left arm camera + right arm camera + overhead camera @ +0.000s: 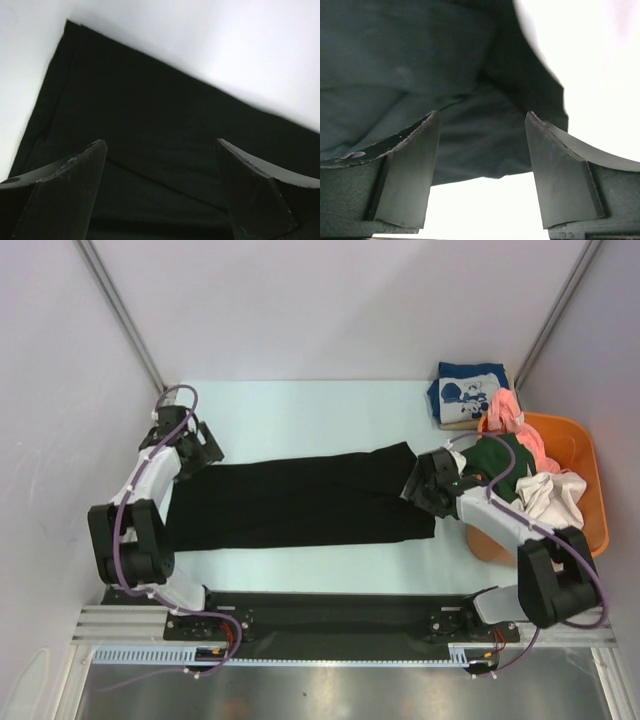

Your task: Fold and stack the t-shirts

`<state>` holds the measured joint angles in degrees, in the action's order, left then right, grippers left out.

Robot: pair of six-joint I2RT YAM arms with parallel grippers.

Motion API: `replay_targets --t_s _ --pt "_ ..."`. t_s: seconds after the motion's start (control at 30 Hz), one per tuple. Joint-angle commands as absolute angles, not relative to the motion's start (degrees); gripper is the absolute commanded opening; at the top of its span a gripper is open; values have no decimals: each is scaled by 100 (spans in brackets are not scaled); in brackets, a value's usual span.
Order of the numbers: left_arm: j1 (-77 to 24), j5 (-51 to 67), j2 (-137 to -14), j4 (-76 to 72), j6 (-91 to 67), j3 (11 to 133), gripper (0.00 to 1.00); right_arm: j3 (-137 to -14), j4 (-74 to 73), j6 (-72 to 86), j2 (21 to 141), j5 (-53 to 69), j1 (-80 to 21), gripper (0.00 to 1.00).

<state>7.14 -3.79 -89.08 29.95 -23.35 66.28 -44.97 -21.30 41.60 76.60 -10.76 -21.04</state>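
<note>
I should use my right gripper to swing the t-shirt's end by the basket toward the back wall before folding, because the black t-shirt lies crosswise in a long band.
The large black t-shirt lies flat across the table in a long band, folded lengthwise. My left gripper is open over its far left corner; the left wrist view shows black cloth under the spread jaws. My right gripper is open at the shirt's right end; the right wrist view shows the cloth's edge between the spread fingers, nothing gripped. A folded navy tee with white cartoon print lies at the back right. Pink, dark green and off-white tees lie in the basket.
The orange plastic basket stands at the right edge, close behind my right arm. White walls and metal posts enclose the table on three sides. A bare white table strip lies beyond the black shirt.
</note>
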Motion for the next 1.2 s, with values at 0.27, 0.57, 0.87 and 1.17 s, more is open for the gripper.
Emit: replay_targets --t_s 0.27,0.57,0.87,1.17 --pt "1043 -502 -9704 3368 -2170 7051 95 -5685 -1636 3675 9059 -1126 -1389 73" --pt "1942 -44 -9904 3198 -2540 6812 92 -6986 -1486 3138 10449 -870 -1152 71" --pt "2268 158 -9870 3147 -2663 6706 90 -7163 -669 2971 11425 147 -1055 45" --pt "2268 509 -9282 2918 -2786 6548 88 -8363 -579 2769 12320 545 -1142 0"
